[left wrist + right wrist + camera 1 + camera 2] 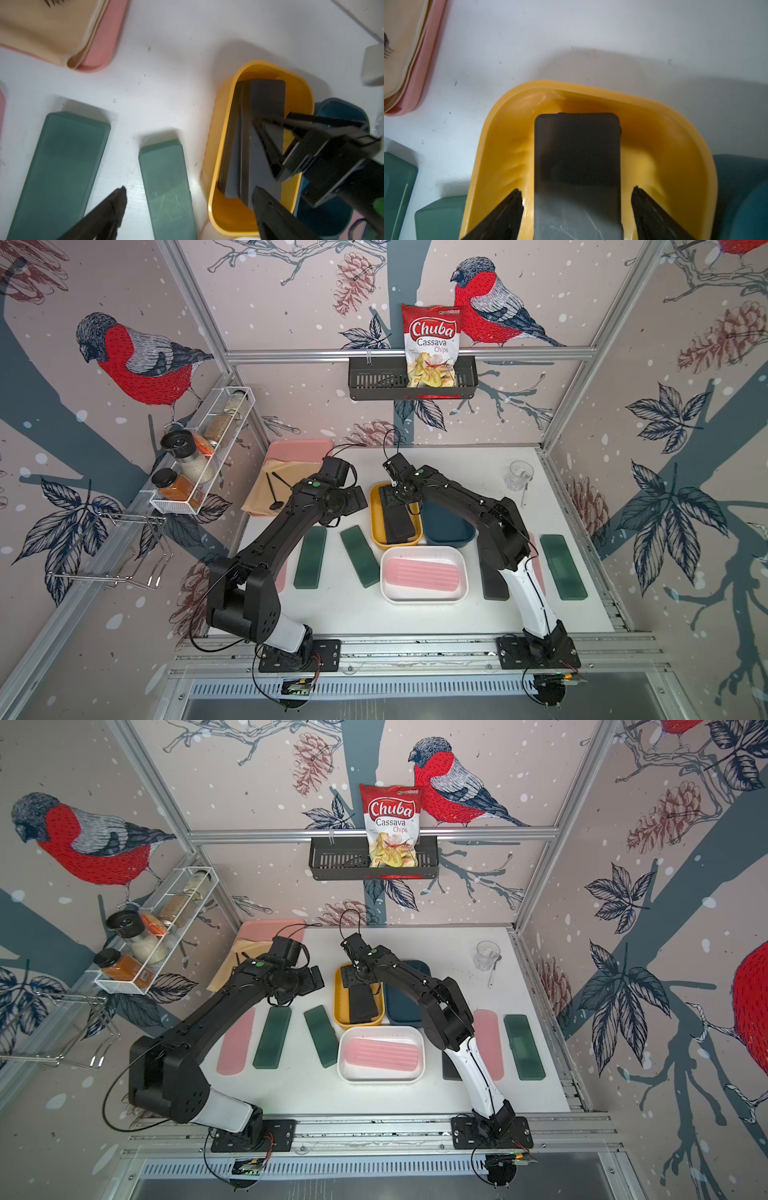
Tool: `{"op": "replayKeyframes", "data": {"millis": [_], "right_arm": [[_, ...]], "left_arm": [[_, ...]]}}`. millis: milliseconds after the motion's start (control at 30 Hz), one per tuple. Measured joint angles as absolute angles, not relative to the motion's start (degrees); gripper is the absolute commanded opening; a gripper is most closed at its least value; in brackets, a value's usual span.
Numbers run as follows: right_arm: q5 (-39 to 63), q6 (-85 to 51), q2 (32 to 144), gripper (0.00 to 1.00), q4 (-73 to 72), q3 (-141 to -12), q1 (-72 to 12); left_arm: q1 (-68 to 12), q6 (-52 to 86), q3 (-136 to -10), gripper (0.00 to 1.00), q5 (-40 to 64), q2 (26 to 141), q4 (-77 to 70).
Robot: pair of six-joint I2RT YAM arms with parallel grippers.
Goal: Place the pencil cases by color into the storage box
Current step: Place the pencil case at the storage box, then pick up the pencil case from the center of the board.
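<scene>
I keep moving my left gripper down until its open fingers are on either side of the green case [360, 557] beside the yellow box, because the case lies free and its narrow width [170, 192] fits between them.
Three storage boxes stand mid-table: a yellow one [376, 522], a dark blue one [449, 526] and a white one [424, 597]. Two black pencil cases [266, 99] lie in the yellow box, a pink one [419, 574] in the white. My right gripper [576, 189] is open above the yellow box, its fingers clear of the top black case [577, 155] on both sides. My left gripper [190, 188] hangs open over a green case [164, 176] beside that box. Green [272, 1038], [523, 1046], pink [236, 1042], [488, 1044] and black [449, 1069] cases lie on the table.
A pink tray [291, 448] with a tan cloth and a black spoon sits at the back left. A clear glass [519, 475] stands at the back right. A wire spice rack [203, 452] hangs on the left wall, and a black basket [374, 383] with a chips bag on the back wall.
</scene>
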State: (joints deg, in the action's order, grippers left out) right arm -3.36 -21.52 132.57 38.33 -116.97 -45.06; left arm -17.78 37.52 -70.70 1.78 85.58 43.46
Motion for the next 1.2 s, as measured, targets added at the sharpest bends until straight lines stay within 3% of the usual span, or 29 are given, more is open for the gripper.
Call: {"op": "replayKeyframes", "data": {"millis": [533, 1200], "right_arm": [[-4.6, -16.6, 125.4, 0.89, 39.1, -115.9, -44.2], [-4.1, -16.5, 119.1, 0.9, 35.6, -104.9, -43.5]], "left_arm": [[-20.5, 44.1, -61.9, 0.98, 5.7, 84.3, 48.0], [-20.7, 52.7, -55.1, 0.98, 8.8, 88.1, 39.0]]}}
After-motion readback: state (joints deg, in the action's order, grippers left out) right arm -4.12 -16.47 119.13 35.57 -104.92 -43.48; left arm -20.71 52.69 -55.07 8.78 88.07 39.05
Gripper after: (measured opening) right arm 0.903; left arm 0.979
